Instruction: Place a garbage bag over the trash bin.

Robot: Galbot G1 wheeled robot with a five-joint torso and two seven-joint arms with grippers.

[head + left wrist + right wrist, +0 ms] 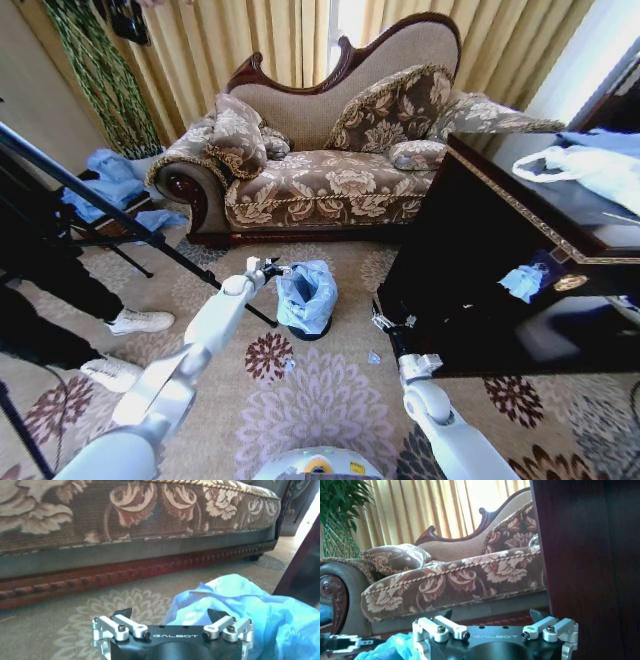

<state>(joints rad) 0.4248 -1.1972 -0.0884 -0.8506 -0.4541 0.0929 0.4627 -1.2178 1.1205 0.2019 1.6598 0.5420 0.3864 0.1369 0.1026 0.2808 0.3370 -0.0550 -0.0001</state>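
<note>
I can see limp folds point(304, 283) standing around the garbage bag's opening, so I expect its raised edge point(326, 269) to spread outward and hang lower when I pull it down.
The light-blue garbage bag point(305, 293) is draped over the trash bin, whose black base point(312, 335) peeks out below it on the floral carpet. My left gripper point(267, 268) hovers at the bag's upper left edge, open and holding nothing. In the left wrist view the crinkled bag point(240, 607) lies mostly to the right of its open fingertips point(170, 614). My right gripper point(384, 323) hangs low beside the dark cabinet, to the right of the bin and apart from it. It is open point(492, 614) and empty, and the bag point(390, 648) lies off to its side.
A floral sofa point(330, 180) stands behind the bin. A dark cabinet point(500, 260) on the right carries a white handled bag point(590, 165). A tripod leg point(130, 225) crosses the left side. A person's legs and white shoes point(140, 321) are at the left.
</note>
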